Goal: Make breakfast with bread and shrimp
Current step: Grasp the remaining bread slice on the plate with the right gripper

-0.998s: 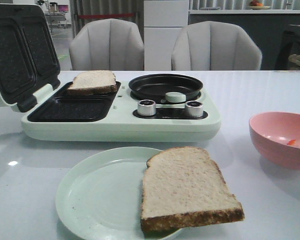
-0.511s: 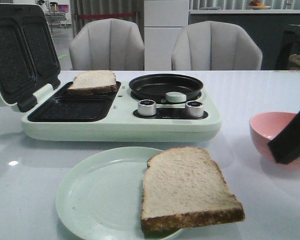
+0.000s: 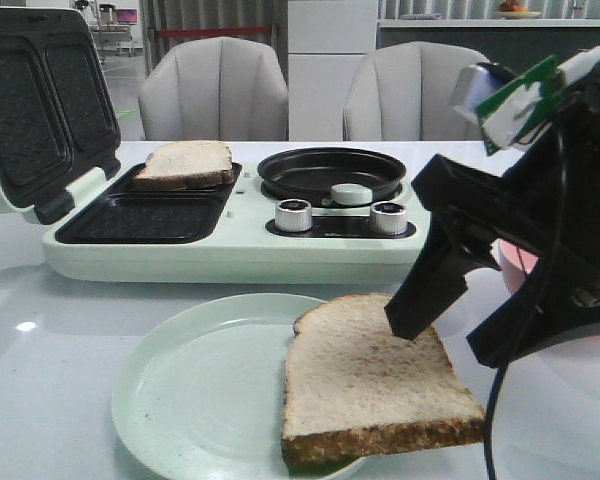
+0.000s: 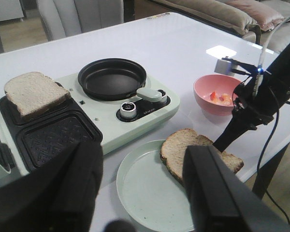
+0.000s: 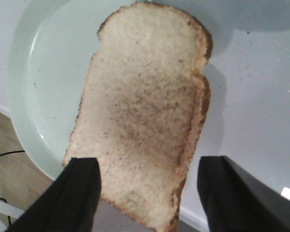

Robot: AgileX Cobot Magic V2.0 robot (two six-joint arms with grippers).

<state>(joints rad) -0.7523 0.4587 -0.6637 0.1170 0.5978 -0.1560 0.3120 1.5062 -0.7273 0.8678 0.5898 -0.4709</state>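
I expect the bread slice (image 3: 368, 372) to come off in one piece and leave the plate empty when I lift it, because it lies loosely across the plate's clean surface (image 3: 215, 380).
One bread slice (image 3: 370, 375) lies on the right side of the pale green plate (image 3: 190, 390) and overhangs its rim. A second bread slice (image 3: 185, 163) sits in the rear well of the open sandwich maker (image 3: 240, 250). My right gripper (image 3: 455, 340) hangs open just above the far right part of the plate's slice, its fingers straddling that bread (image 5: 145, 111) with nothing held. Shrimp pieces (image 4: 220, 98) lie in the pink bowl (image 4: 208, 104). My left gripper (image 4: 142, 154) is open and empty, high above the table's near side.
A black round pan (image 3: 330, 172) and two knobs occupy the sandwich maker's right half, and its lid (image 3: 40, 100) stands open at the left. My right arm (image 3: 550, 200) hides most of the pink bowl in the front view. Two grey chairs stand behind the table.
My right arm has come in from the right and now hangs over the bread slice on the plate, covering the pink bowl in the front view. Bread and plate have not moved.
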